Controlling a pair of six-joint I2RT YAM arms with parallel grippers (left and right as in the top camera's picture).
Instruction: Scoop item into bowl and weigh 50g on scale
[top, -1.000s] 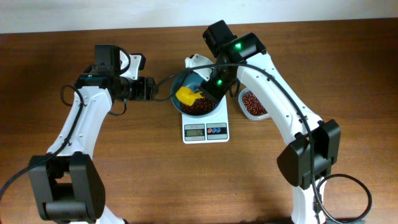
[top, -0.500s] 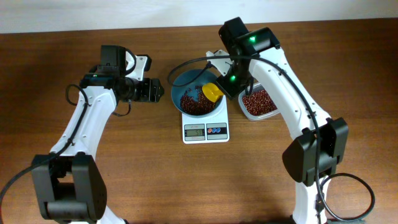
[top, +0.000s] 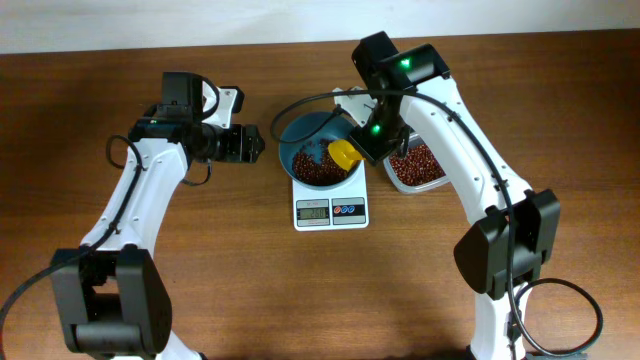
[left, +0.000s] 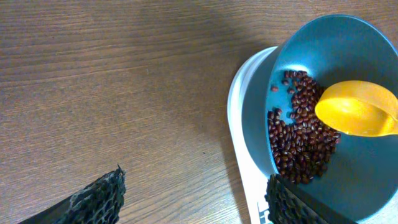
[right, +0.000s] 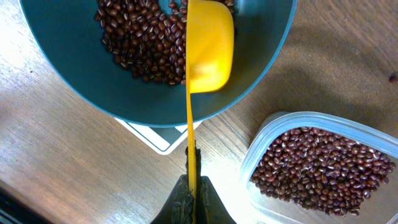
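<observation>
The teal bowl (top: 308, 137) sits loose and off-centre on the white scale, so my left gripper should hold the bowl's rim before the yellow scoop digs into beans.
The teal bowl (top: 290, 135) stands on the white scale (top: 331, 211) and holds a heap of red-brown beans (top: 315, 170). My right gripper (top: 372, 135) is shut on the thin handle of a yellow scoop (top: 343, 152), whose head hangs over the bowl's right side. In the right wrist view the scoop (right: 210, 43) is turned on its side above the beans (right: 137, 43), with the gripper (right: 193, 186) clamped on the handle. My left gripper (left: 196, 177) stands open just left of the bowl (left: 348, 43), holding nothing.
A clear plastic container (top: 415, 165) with more beans (right: 317, 168) sits just right of the scale, under the right arm. The scale's display and buttons face the front edge. Bare brown wood surrounds the scale.
The right gripper has drawn the yellow scoop from the bowl's left-middle to its right side, uncovering the beans and the container. The left gripper has edged closer to the bowl and opened a little.
</observation>
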